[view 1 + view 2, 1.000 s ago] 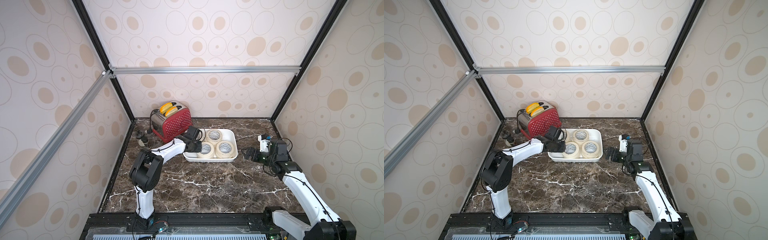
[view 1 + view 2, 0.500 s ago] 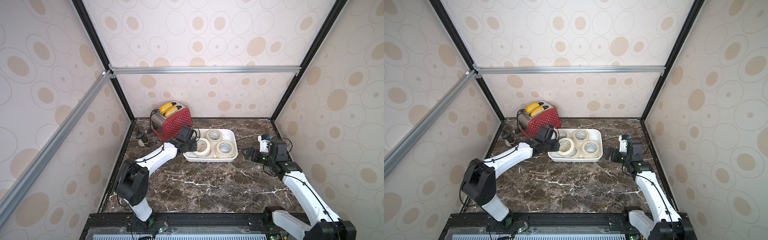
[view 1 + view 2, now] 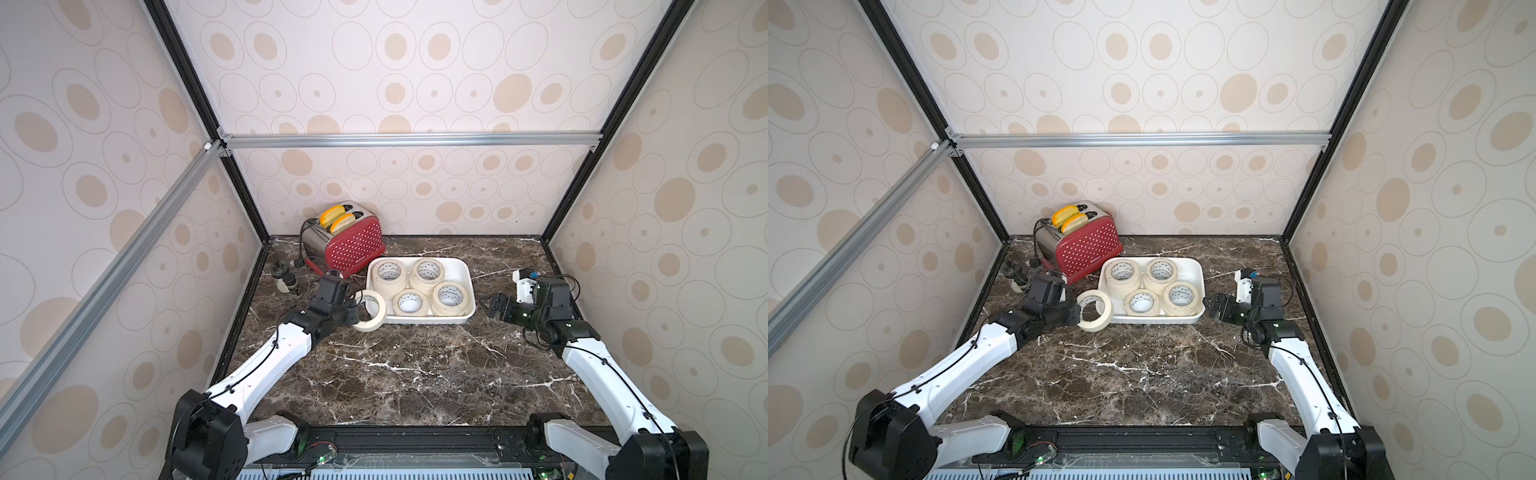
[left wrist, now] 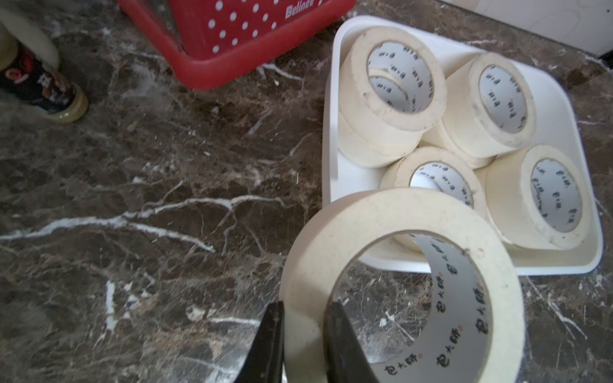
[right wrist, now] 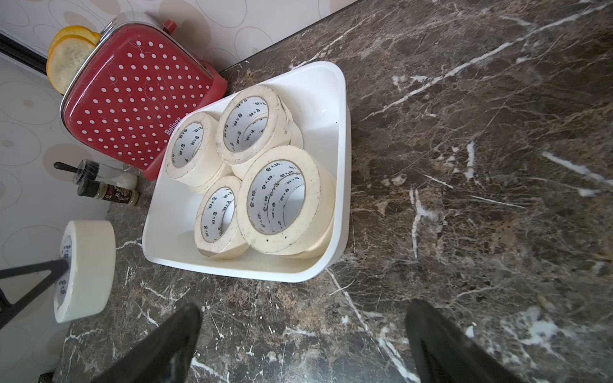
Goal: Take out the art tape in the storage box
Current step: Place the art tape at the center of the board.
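The held roll hangs outside the storage box over open marble, so my left gripper should keep bringing the roll down until it lies flat, and then let it go.
My left gripper is shut on the wall of one cream roll of art tape, one finger inside the ring and one outside. Both top views show that roll on edge just left of the white storage box, outside its rim. Whether it touches the marble I cannot tell. Several more rolls lie in the box, some stacked. My right gripper is open and empty over bare marble, right of the box.
A red polka-dot toaster with two bread slices stands behind the box's left end. Small spice jars stand by the left wall. Patterned walls enclose the marble table on three sides.
The left gripper has lifted one roll from the box's front left and carried it left over the rim, the arm drawing back. The right arm has hardly moved.
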Controlling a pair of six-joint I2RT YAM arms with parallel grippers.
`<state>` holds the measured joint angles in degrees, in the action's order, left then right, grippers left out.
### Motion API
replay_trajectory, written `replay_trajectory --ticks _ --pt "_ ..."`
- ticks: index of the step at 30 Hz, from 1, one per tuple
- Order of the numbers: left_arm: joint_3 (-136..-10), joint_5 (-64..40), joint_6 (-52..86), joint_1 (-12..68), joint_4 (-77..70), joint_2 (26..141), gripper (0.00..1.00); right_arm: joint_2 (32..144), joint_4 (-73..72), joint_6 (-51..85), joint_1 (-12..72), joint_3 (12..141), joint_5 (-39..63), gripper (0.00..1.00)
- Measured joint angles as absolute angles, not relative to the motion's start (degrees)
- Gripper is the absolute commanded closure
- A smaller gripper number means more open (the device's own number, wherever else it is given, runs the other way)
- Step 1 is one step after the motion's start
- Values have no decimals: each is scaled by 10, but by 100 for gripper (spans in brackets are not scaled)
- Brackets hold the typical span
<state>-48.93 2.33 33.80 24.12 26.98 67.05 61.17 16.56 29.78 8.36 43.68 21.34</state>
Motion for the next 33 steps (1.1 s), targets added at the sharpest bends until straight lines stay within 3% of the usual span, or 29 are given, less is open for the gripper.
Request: replay_trajectory --ticks 12,26,33 --pt "-435 117 343 238 310 644 100 609 147 313 99 435 219 0" --pt "-407 137 365 235 247 763 100 588 152 313 100 419 214 0" --pt "-397 146 368 235 217 771 82 583 155 313 100 410 210 0"
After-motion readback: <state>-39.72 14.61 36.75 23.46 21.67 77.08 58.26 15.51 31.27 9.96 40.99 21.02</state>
